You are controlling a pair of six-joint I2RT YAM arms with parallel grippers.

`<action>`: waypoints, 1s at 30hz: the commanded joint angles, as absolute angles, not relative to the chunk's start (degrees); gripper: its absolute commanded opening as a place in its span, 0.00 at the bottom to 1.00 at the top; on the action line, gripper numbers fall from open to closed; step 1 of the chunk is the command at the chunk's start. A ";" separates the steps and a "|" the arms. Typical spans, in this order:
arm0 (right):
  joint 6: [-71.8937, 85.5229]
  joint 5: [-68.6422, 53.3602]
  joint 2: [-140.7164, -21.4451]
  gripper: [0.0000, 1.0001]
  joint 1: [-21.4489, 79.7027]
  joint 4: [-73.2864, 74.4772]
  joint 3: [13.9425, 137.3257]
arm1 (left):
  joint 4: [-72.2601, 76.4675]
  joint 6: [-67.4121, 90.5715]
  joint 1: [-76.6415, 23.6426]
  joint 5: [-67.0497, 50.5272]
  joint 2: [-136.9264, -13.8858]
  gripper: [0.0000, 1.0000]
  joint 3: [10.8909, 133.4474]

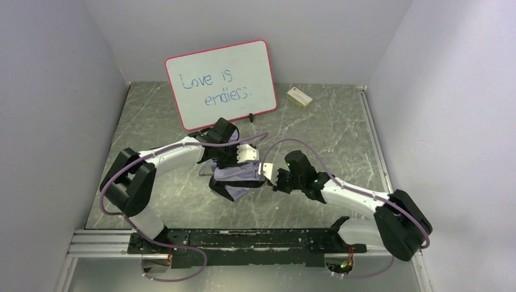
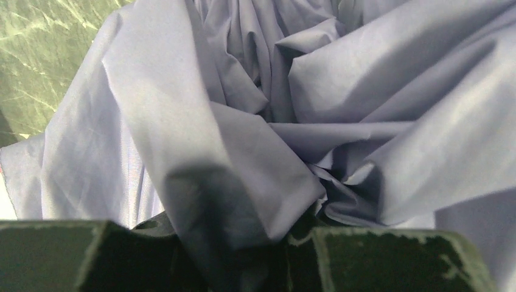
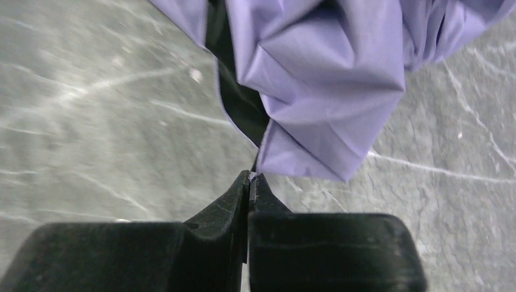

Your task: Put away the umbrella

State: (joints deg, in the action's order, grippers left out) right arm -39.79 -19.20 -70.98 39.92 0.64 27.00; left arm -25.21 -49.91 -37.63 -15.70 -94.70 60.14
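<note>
The robot's left gripper is holding the umbrella's bundle in place, so the right gripper should go on pulling the pinched fabric edge (image 3: pixel 261 165) toward the black bar (image 1: pixel 248 239) until the fabric's folds are stretched out.
The umbrella (image 1: pixel 233 178) is a crumpled bundle of pale lavender fabric with black lining, lying mid-table between my two arms. My left gripper (image 1: pixel 242 154) comes at it from the left. In the left wrist view the umbrella's fabric (image 2: pixel 255 109) fills the frame, and a fold of it runs down between the dark fingers (image 2: pixel 389 258) of my left gripper (image 2: pixel 243 243), which is shut on it. My right gripper (image 1: pixel 268 173) reaches in from the right. Its jaws (image 3: pixel 251 176) are closed, pinching the very edge of the hanging fabric (image 3: pixel 316 91). Shaft, handle and strap are hidden.
A red-framed whiteboard (image 1: pixel 222 82) with blue writing leans against the back wall. A small pale box (image 1: pixel 300 97) lies at the back right. Grey walls close in on both sides, and a black rail (image 1: pixel 243 240) runs along the near edge.
</note>
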 commanded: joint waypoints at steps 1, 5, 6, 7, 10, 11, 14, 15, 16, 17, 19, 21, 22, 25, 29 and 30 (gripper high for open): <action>-30.09 -24.07 -64.19 0.01 43.32 5.70 29.62 | -22.81 -49.46 -36.85 -16.57 -92.87 0.09 59.89; -19.77 -28.02 -60.09 0.00 46.36 7.67 31.72 | -22.95 -48.98 -36.70 -16.50 -93.31 0.09 60.33; -18.00 -28.76 -59.33 0.00 47.15 8.21 32.02 | -22.90 -48.91 -36.66 -16.40 -93.34 0.09 60.37; -16.50 -29.54 -58.58 0.00 47.78 8.87 32.33 | -22.81 -48.83 -36.77 -16.24 -93.30 0.09 60.31; -10.50 -30.23 -56.55 0.00 50.08 10.13 33.79 | -22.07 -48.48 -36.74 -15.55 -92.87 0.10 59.89; -9.03 -30.73 -55.84 0.00 50.67 10.49 34.14 | -21.75 -48.32 -36.74 -15.27 -92.70 0.10 59.66; -5.21 -32.16 -54.10 0.00 52.62 11.85 34.86 | -21.05 -47.57 -36.74 -14.74 -92.64 0.10 59.59; -4.16 -32.87 -53.65 0.00 53.32 11.94 34.78 | -20.87 -47.24 -36.75 -14.69 -92.68 0.10 59.59; -2.47 -33.45 -53.13 0.00 54.32 11.68 34.64 | -20.58 -46.86 -36.74 -14.61 -92.72 0.10 59.59; -0.81 -33.71 -52.94 0.00 55.50 11.65 34.63 | -20.35 -46.58 -36.74 -14.53 -92.72 0.10 59.58; 2.81 -33.39 -53.25 0.00 58.16 11.64 35.06 | -20.02 -46.05 -36.74 -14.28 -92.88 0.09 59.67; 6.50 -31.92 -54.23 0.00 61.13 10.82 35.36 | -19.59 -45.31 -36.74 -14.03 -93.11 0.09 59.84; 8.85 -30.77 -54.87 0.00 62.50 9.93 35.60 | -19.36 -44.94 -36.74 -13.92 -93.27 0.09 59.95; 15.15 -28.74 -57.41 0.00 66.82 4.98 36.67 | -17.95 -43.82 -36.74 -13.09 -93.34 0.09 59.89; 20.69 -28.54 -60.33 0.00 71.99 -2.45 38.08 | -15.47 -42.09 -36.72 -11.84 -93.16 0.08 59.40; 21.27 -28.44 -60.72 0.00 73.32 -4.06 38.18 | -14.82 -41.53 -36.74 -11.41 -93.16 0.08 59.41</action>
State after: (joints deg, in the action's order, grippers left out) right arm 13.37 -28.01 -59.59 69.01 5.26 35.86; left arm -21.58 -43.86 -37.28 -13.98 -94.67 59.70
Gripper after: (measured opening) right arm 0.010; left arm 0.301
